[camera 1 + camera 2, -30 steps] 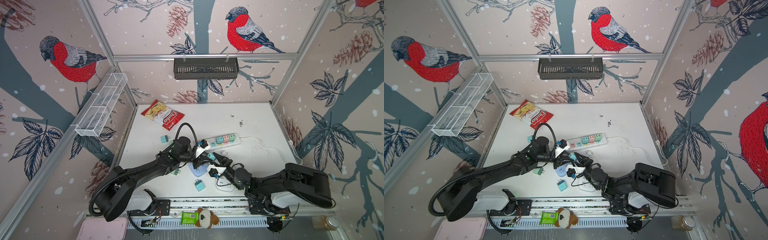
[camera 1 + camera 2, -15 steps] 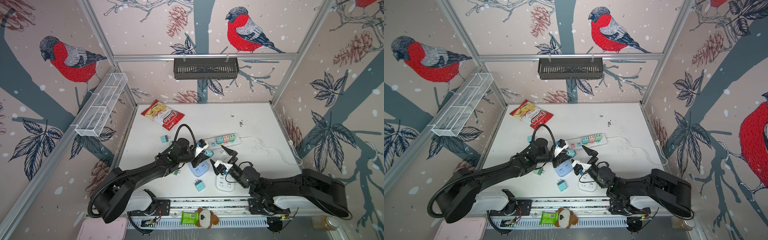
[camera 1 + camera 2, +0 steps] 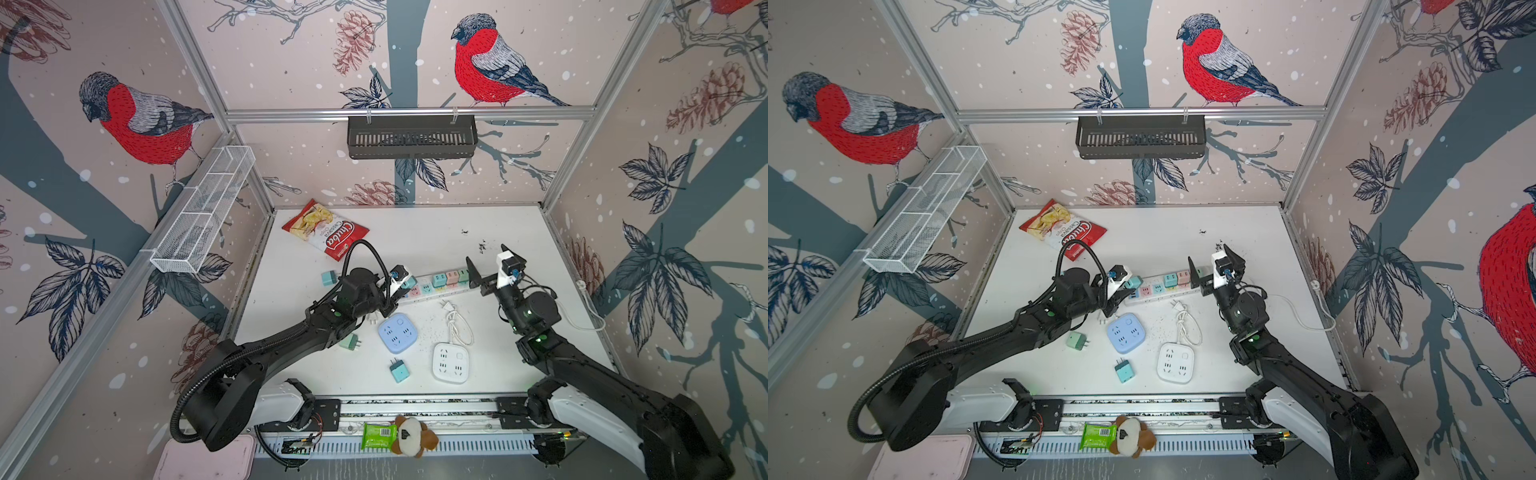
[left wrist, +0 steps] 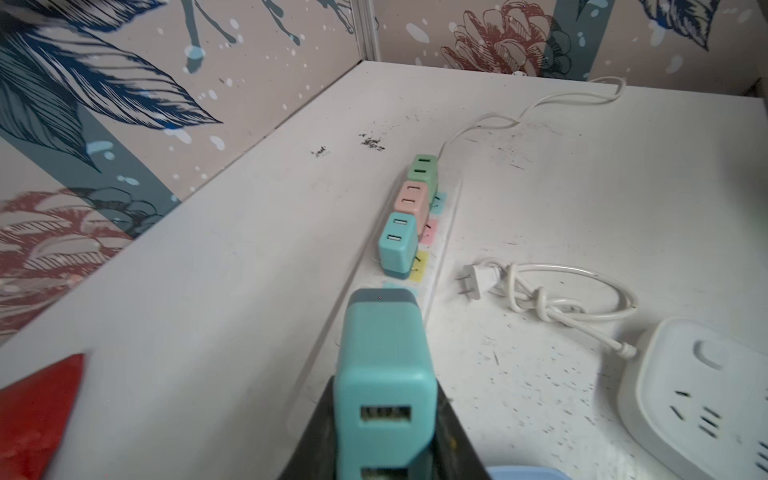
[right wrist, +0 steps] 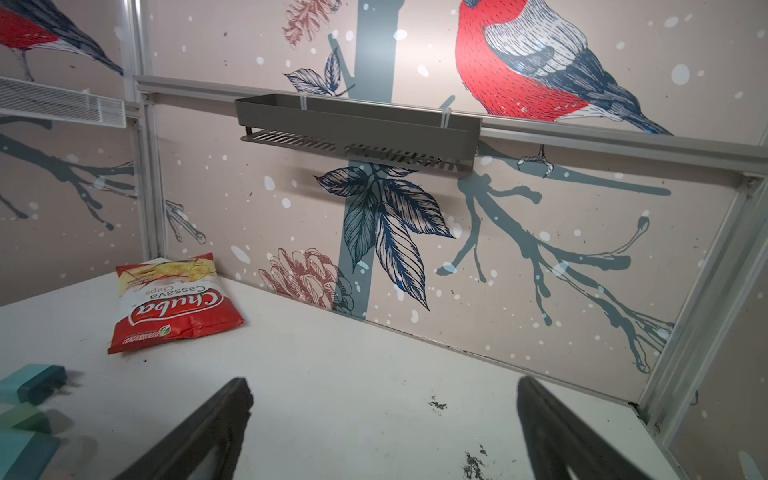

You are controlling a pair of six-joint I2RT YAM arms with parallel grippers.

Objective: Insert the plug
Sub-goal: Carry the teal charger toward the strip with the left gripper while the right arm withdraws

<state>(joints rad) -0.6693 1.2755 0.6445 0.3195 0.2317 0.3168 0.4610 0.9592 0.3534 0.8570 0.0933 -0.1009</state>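
The teal plug in my left gripper point(image 4: 384, 344) is tilted over the power strip, so I should turn it to point straight down above the free socket point(image 3: 426, 288) next to the standing teal plug.
My left gripper point(image 4: 384, 399) is shut on a teal plug point(image 4: 382, 357), a small USB charger block. Its dark front end sits over the near end of the white power strip point(image 4: 444, 232); its prongs are hidden. In both top views that plug point(image 3: 409, 282) point(image 3: 1133, 282) is at the strip's point(image 3: 432, 287) point(image 3: 1158, 289) left end. Teal, pink and green plugs point(image 4: 409, 199) stand in the strip further along. My right gripper point(image 3: 489, 257) point(image 3: 1212, 257) point(image 5: 382, 386) hangs open and empty above the strip's right end.
A blue square socket point(image 3: 398, 332) and a white square socket point(image 3: 451, 361) with a knotted cord point(image 3: 457, 324) lie in front of the strip. Loose plugs lie about: teal point(image 3: 399, 370), green point(image 3: 349, 341), teal point(image 3: 328, 277). A chips bag point(image 3: 326, 232) is at the back left.
My right gripper opened, drew away from the left gripper at the table's middle, and rose to the strip's right end. The left gripper kept its hold and shifted slightly toward the strip.
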